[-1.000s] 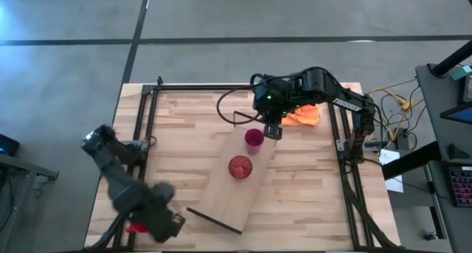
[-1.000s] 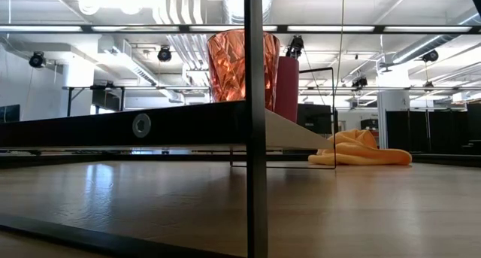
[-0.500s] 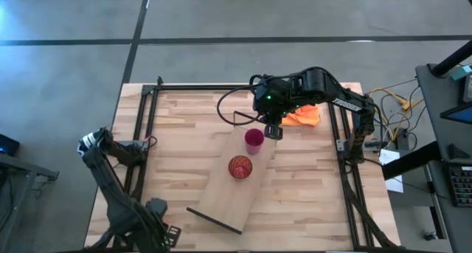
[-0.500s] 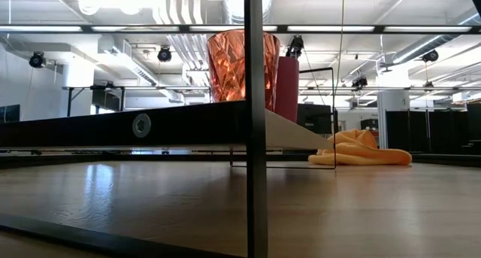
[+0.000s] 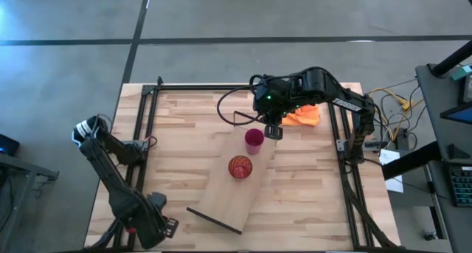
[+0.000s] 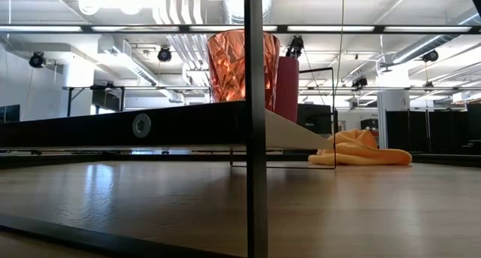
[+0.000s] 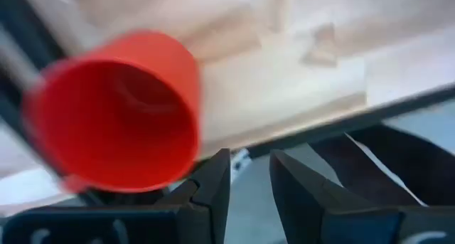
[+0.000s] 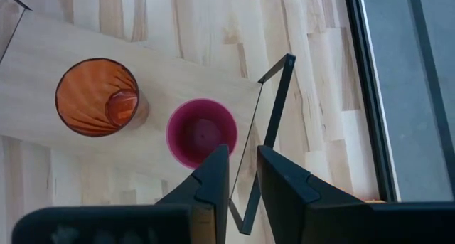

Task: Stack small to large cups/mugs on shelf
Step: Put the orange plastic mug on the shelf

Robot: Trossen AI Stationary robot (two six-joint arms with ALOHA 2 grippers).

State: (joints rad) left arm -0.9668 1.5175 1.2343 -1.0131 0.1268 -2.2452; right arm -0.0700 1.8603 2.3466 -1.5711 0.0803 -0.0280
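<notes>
A red stub (image 7: 74,184) shows below the red mug's rim (image 7: 114,123), so I should expect its hidden handle to be there, away from my left gripper's fingers.
The pale shelf board (image 5: 221,198) lies slantwise on the table. On it stand the amber tumbler (image 5: 240,167) and, farther back, the magenta cup (image 5: 254,139), both upright; they also show in the low view as tumbler (image 6: 242,66) and cup (image 6: 287,89). My right gripper (image 5: 273,130) hangs part open above the shelf's far end, just beside the magenta cup (image 8: 201,130). The red mug (image 7: 117,112) stands upright at the table's near left corner, mouth up, with my left gripper (image 7: 250,180) open just beside it. In the high view only a bit of the mug (image 5: 131,229) shows. My left gripper has nothing between its fingers. The red mug's rim (image 7: 193,141) lies close by the outer side of one finger (image 7: 213,183); I cannot tell whether they touch.
An orange cloth (image 5: 304,116) lies at the far right of the table, behind the right arm. The shelf's dark end frames stand at its far end (image 8: 274,109) and near end (image 5: 214,220). The table's black frame rails (image 5: 140,142) run along both sides.
My left arm has unfolded: its upper joints have swung toward the table's left edge, while the gripper has stayed at the near left corner by the red mug. My right arm, the tumbler and the magenta cup have kept still.
</notes>
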